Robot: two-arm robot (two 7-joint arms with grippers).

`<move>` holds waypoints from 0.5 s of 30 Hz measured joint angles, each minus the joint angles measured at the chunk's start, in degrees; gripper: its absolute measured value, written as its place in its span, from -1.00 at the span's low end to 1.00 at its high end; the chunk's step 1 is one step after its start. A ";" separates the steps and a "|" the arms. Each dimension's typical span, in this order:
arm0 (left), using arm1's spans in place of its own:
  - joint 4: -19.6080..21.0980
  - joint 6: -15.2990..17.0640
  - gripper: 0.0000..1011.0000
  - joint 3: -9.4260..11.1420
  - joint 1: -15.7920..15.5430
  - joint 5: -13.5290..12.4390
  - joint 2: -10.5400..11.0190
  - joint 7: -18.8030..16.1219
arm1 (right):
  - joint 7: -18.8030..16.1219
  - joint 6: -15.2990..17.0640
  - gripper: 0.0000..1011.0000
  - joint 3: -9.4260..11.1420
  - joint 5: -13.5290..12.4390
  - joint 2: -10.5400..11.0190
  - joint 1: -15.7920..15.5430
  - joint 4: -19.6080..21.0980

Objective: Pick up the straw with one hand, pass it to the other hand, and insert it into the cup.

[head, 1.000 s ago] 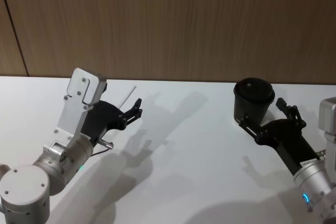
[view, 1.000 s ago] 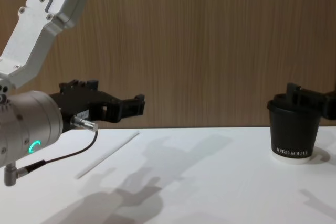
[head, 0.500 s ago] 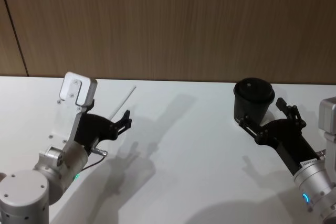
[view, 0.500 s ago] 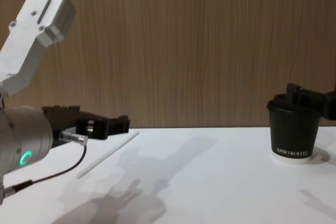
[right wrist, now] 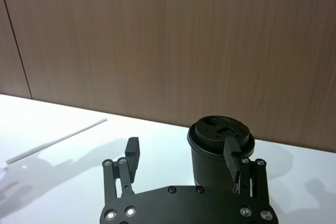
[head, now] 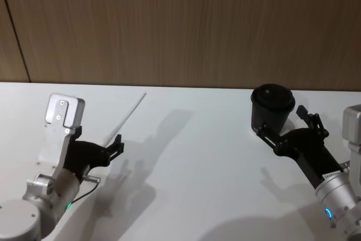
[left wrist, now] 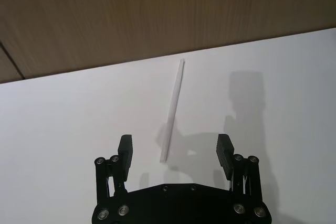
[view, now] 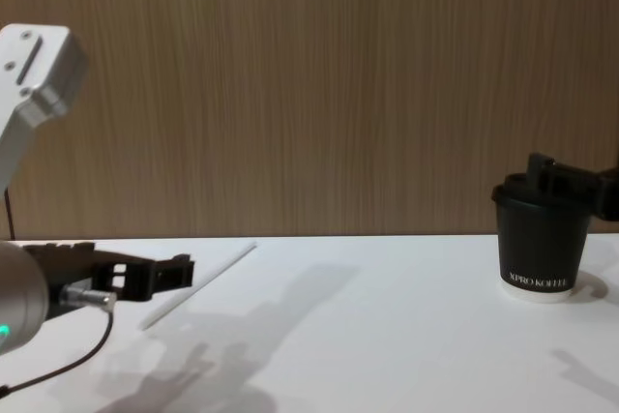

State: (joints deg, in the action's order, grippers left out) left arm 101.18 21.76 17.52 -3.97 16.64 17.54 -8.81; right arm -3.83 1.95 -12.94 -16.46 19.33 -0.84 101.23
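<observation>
The white straw (head: 125,120) runs straight to its far end (head: 144,94), so I expect it to stay unbent and jut past my left gripper when I lift it.
The white straw (head: 125,118) lies flat on the table at the left, pointing toward the wall, also seen as the straw (left wrist: 172,109) and the straw (view: 199,281). My left gripper (head: 116,145) hangs low and open at its near end, with the fingers (left wrist: 125,149) standing either side of that end without touching it. The black lidded cup (head: 272,105) stands at the right. My right gripper (head: 280,122) is open beside it, and the cup (right wrist: 219,149) sits just past the fingertips.
The white table (head: 192,167) runs back to a brown wooden wall (head: 180,26). Free surface lies between the straw and the cup (view: 542,239).
My left gripper has dropped and drawn back toward the near left, from above the straw's middle to its near end. The right arm and cup have not moved.
</observation>
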 joint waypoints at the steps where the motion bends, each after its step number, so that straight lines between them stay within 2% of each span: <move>1: 0.09 0.04 0.98 -0.16 0.23 0.02 -0.02 -0.14 | 0.00 0.00 0.98 0.00 0.00 0.00 0.00 0.00; 15: 0.20 -0.17 0.98 -3.03 3.52 -0.04 -0.41 -2.06 | 0.00 0.00 0.98 0.00 0.00 0.00 0.00 0.00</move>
State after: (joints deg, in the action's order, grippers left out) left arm 101.37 21.59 14.50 -0.45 16.60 17.13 -10.87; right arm -3.83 1.95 -12.94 -16.47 19.33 -0.84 101.22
